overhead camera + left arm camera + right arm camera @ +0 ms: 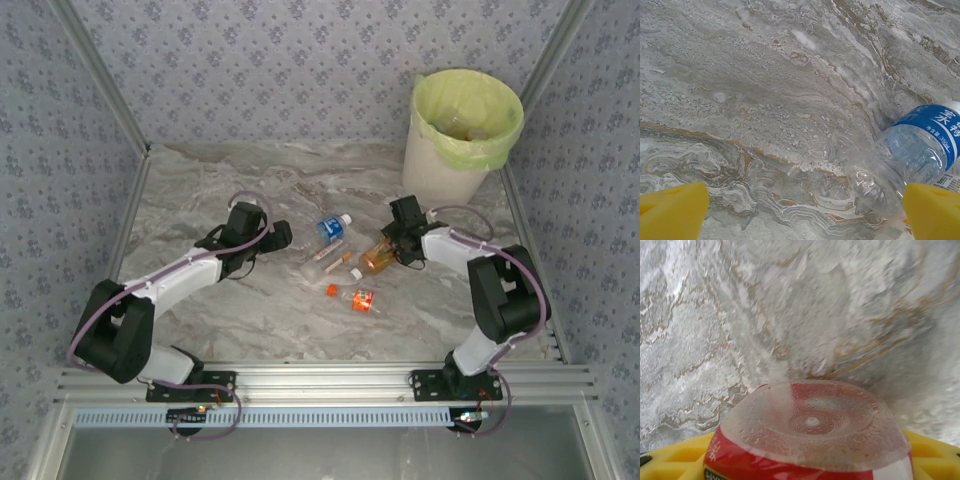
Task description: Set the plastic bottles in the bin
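My right gripper has both fingers around the amber bottle's red label point(790, 466), so it should keep lifting the amber bottle into the bin's opening point(466, 112) and let go of it there.
Several plastic bottles lie mid-table: a blue-labelled one point(332, 229), a clear one with an orange cap point(325, 262), an orange-labelled one point(361, 300) and an amber one with a red label point(378, 257). My right gripper point(396, 246) is closed around that bottle. In the right wrist view its round base point(812, 422) faces the camera between the yellow fingers point(935, 455). My left gripper point(280, 237) stands open just left of the bottles. In the left wrist view the blue-labelled bottle point(915, 150) lies by the right fingertip point(932, 210), with bare marble between the jaws. The bin point(440, 170) stands at the back right.
The marble table point(220, 310) is walled by patterned panels on three sides. An aluminium rail point(330, 380) runs along the near edge by the arm bases. A few things lie inside the bin's yellow-green bag point(500, 140).
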`<state>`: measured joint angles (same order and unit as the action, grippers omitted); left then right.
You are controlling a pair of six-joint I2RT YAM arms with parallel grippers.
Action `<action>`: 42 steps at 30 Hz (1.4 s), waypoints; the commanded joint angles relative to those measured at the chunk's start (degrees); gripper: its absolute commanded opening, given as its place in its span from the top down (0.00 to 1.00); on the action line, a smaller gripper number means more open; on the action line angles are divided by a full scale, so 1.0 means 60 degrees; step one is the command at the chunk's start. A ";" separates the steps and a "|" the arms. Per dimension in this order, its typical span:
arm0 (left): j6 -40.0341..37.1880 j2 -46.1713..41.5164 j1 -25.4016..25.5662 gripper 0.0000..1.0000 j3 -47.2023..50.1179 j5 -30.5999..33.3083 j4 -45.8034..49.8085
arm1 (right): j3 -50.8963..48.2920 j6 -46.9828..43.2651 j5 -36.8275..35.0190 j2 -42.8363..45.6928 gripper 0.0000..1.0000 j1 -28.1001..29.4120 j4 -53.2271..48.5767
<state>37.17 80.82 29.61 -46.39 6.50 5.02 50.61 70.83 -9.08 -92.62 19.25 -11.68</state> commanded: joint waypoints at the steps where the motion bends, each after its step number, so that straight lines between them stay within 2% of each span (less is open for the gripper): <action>1: 0.0034 0.0077 -0.0053 0.01 -0.0342 0.0089 0.0101 | -0.0355 -0.0271 -0.0669 0.0793 0.42 -0.0080 0.0362; 11: 0.0101 0.0212 -0.0045 0.00 -0.0398 -0.0065 -0.0016 | -0.0658 -0.1294 -0.0968 0.2049 0.46 -0.0006 0.0374; 18: 0.0075 0.0267 -0.0053 0.01 -0.0466 -0.0083 -0.0045 | -0.0187 -0.3241 -0.1358 0.3182 0.48 0.0614 0.0988; 24: 0.0104 0.0211 -0.0051 0.00 -0.0594 -0.0317 -0.0066 | 0.0911 -0.4784 -0.0759 0.3666 0.48 0.0557 0.1062; 31: 0.0583 -0.0832 -0.0044 0.00 0.0158 0.0048 -0.0742 | 0.2824 -0.6751 -0.0454 0.3438 0.48 0.0453 0.1121; 42: 0.0867 -0.2033 -0.0054 0.01 0.0815 0.0832 -0.0391 | 0.6256 -0.7322 -0.0238 0.1677 0.48 -0.1258 0.1229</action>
<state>41.30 70.59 29.61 -42.33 9.04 1.93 83.33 29.19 -10.70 -79.81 14.26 -5.54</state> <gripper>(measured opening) 0.994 0.607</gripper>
